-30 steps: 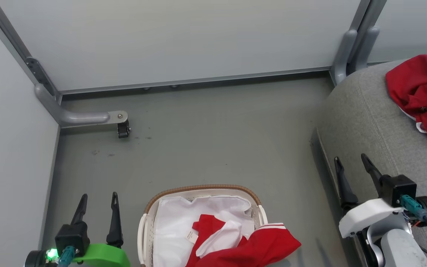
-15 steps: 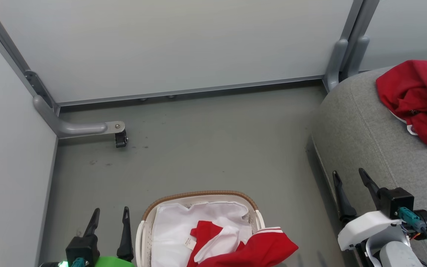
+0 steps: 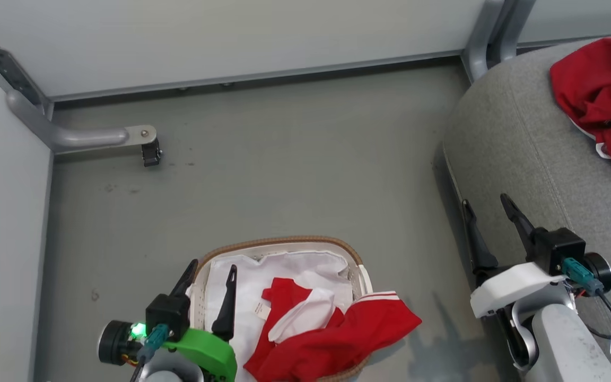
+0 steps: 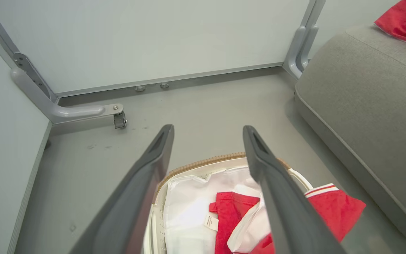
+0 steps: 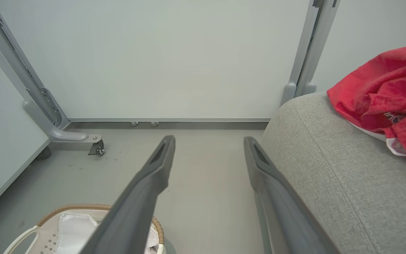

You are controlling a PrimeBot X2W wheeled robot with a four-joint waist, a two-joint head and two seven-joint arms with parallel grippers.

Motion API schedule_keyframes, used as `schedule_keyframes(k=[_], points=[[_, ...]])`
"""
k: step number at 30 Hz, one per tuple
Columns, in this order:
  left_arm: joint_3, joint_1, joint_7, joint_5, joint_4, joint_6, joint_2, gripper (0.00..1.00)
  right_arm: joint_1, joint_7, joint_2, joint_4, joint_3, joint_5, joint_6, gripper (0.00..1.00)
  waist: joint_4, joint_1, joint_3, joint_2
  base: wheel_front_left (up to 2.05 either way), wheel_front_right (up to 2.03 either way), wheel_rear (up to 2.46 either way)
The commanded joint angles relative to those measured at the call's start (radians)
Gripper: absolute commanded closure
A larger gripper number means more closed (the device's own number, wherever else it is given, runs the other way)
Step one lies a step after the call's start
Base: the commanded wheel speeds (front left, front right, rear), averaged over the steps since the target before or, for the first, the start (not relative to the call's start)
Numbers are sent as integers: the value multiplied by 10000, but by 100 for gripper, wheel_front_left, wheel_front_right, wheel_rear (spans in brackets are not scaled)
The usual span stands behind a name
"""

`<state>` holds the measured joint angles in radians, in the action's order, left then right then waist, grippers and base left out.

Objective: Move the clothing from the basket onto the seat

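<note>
I expect the basket to be empty underneath when I lift the red clothing (image 3: 322, 344) out, because the white liner (image 3: 272, 267) lies smooth around it.
The basket (image 3: 284, 241) stands on the floor at the bottom middle, white liner showing inside. Red clothing with white stripes (image 3: 332, 339) lies in it and spills over its right rim. My left gripper (image 3: 213, 265) is open above the basket's left rim, one finger outside and one over the liner. In the left wrist view the left gripper (image 4: 208, 127) frames the basket (image 4: 203, 163) and the clothing (image 4: 233, 211). My right gripper (image 3: 485, 200) hangs open beside the seat (image 3: 512, 148), empty. Another red garment (image 3: 602, 90) lies on the seat.
Pale wall panels close the back and left. A grey metal foot with a black caster (image 3: 149, 154) sticks out at the left. A grey post (image 3: 480, 42) stands at the seat's far corner. Bare grey floor (image 3: 284, 159) lies between basket and wall.
My left gripper has moved right and forward, from beside the basket to over its left rim. The head view has shifted. The right gripper keeps its place by the seat.
</note>
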<state>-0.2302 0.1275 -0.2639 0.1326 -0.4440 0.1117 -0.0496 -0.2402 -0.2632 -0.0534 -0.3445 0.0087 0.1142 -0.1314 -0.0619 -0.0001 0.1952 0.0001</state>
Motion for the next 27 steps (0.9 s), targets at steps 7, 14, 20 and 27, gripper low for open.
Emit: schedule_keyframes(k=[7,14,20,27], points=[[-654,1244,-8,-92,-1116,172,-31,0,-764,-22,-12,237,174,81,14,0,-818,1,1876,-1,0,0,0],[-1801,2267,-6,172,-2311,192,-161,0,-1173,-22,8,390,211,86,14,0,-1286,1,2910,-1,0,0,0],[-3531,2953,-8,946,-3047,195,-533,0,-1357,-22,14,465,243,158,14,0,-1578,1,3473,-1,0,0,0],[-5786,3506,-8,2336,-3556,195,-983,0,-1442,-22,19,517,258,321,14,0,-1673,1,3853,-1,0,0,0]])
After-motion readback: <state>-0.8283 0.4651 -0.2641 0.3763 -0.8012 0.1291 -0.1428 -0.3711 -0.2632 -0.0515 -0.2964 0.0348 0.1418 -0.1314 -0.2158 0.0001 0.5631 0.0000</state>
